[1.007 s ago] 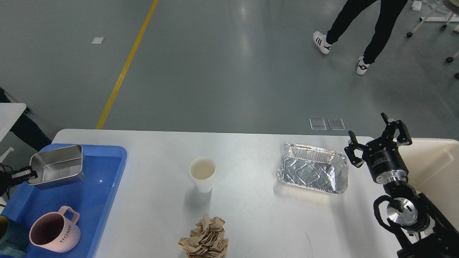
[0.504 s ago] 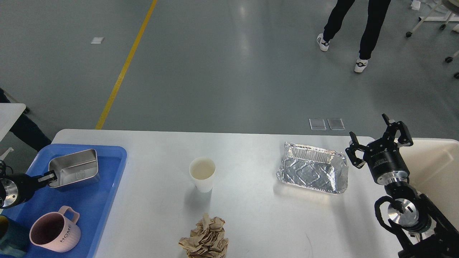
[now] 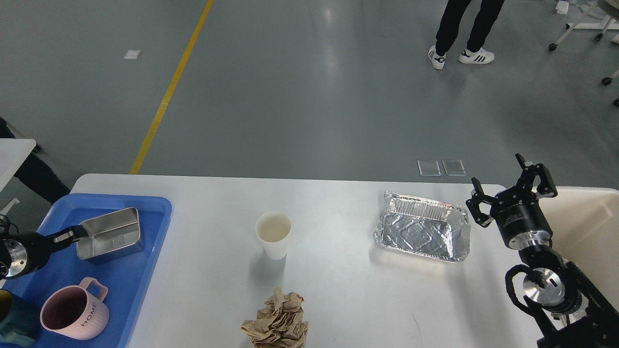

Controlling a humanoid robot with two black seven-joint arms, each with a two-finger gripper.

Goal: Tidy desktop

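Observation:
The foil tray (image 3: 423,233) has fine ribs (image 3: 426,206) along its sides, so it will stay open and almost level when the robot carries it by its rim.
The white desktop (image 3: 338,290) fills the lower part of the head view. On it stand a white paper cup (image 3: 273,235), a crumpled brown paper ball (image 3: 276,326) near the front edge and a foil tray (image 3: 423,233) at the right. My left gripper (image 3: 77,233) is letting go of the left rim of a steel box (image 3: 110,233) resting in the blue tray (image 3: 145,270) at the left. Just right of the foil tray, my right gripper (image 3: 511,191) is open and holds nothing.
A pink mug (image 3: 75,315) marked HOME sits in the blue tray's front. A beige bin (image 3: 587,227) stands at the desktop's right end. A dark teal thing (image 3: 14,326) shows at the lower left edge. A person's legs (image 3: 459,29) stand on the floor beyond.
My left gripper carried the steel box to the right and down, from lifted and tilted to lying in the blue tray. The right arm barely moved. The person walked on.

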